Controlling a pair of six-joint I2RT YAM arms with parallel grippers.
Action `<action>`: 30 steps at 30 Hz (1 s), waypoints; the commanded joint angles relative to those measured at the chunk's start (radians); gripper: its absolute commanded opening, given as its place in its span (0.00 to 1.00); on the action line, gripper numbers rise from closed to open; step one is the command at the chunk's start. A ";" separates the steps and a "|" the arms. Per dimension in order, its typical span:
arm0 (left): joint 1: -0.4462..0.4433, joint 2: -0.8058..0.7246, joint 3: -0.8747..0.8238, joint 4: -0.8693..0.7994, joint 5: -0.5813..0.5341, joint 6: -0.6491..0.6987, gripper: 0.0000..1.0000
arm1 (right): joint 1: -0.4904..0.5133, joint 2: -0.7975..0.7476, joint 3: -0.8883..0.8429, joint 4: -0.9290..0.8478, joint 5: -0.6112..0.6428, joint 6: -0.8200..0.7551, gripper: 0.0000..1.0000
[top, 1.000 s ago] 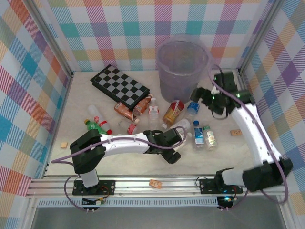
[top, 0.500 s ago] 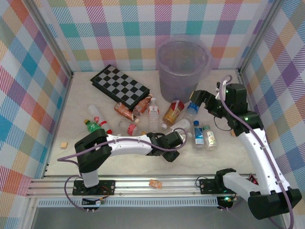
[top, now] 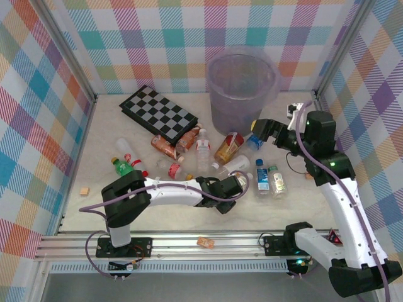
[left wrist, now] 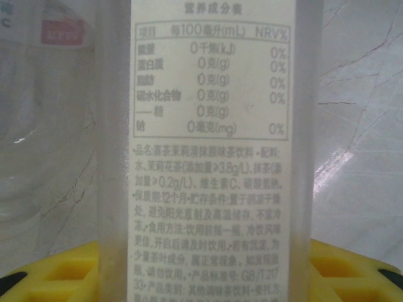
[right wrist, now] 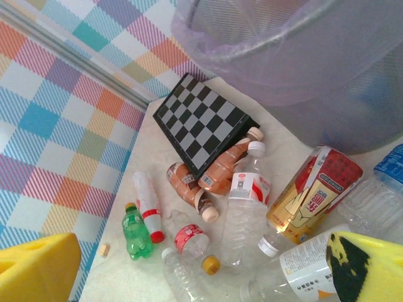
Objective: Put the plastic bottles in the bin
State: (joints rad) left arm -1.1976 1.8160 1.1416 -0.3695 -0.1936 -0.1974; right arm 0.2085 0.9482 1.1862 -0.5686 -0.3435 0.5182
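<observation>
My gripper will carry the white-labelled bottle over, and since a faint blue patch point(right wrist: 379, 91) shows through the pale-purple bin's side point(top: 240, 100), I should expect bottles already inside.
The pale-purple bin point(top: 242, 88) stands at the back. Plastic bottles lie scattered in front of it. My left gripper point(top: 228, 187) is shut on a white-labelled bottle point(left wrist: 211, 145), its yellow fingers point(left wrist: 53, 277) against both sides; the same white-labelled bottle point(top: 236, 165) lies on the table. My right gripper point(top: 255, 126) hangs open and empty near the height of the bin's rim, above a blue-labelled bottle point(top: 253, 143). In the right wrist view, the right gripper point(right wrist: 201, 270) looks down on a red-gold bottle point(right wrist: 315, 195), a clear bottle point(right wrist: 249, 189) and a green bottle point(right wrist: 137, 231).
A folded checkerboard point(top: 158, 113) lies left of the bin, with two brown bottles point(top: 187, 138) against its near edge. Two more bottles point(top: 269, 179) lie right of the left gripper. Small orange cubes point(top: 84, 190) sit near the walls. Checked walls close in three sides.
My left gripper has come down and closed on the white-labelled bottle. The right arm's elbow has risen and swung, and its gripper has risen near the bin.
</observation>
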 commanded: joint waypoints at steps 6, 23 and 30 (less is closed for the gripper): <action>-0.010 -0.249 -0.028 -0.008 -0.012 0.009 0.39 | -0.004 0.004 0.062 -0.203 -0.166 -0.113 1.00; 0.091 -0.537 -0.177 0.229 0.088 -0.124 0.37 | 0.173 0.143 -0.213 0.180 -0.323 0.112 0.96; 0.101 -0.538 -0.189 0.252 0.086 -0.140 0.37 | 0.212 0.214 -0.243 0.269 -0.317 0.155 0.71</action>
State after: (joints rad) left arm -1.1042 1.2991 0.9581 -0.1787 -0.1307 -0.3225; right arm 0.4091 1.1522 0.9516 -0.3786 -0.6353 0.6495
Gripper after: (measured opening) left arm 0.520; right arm 0.735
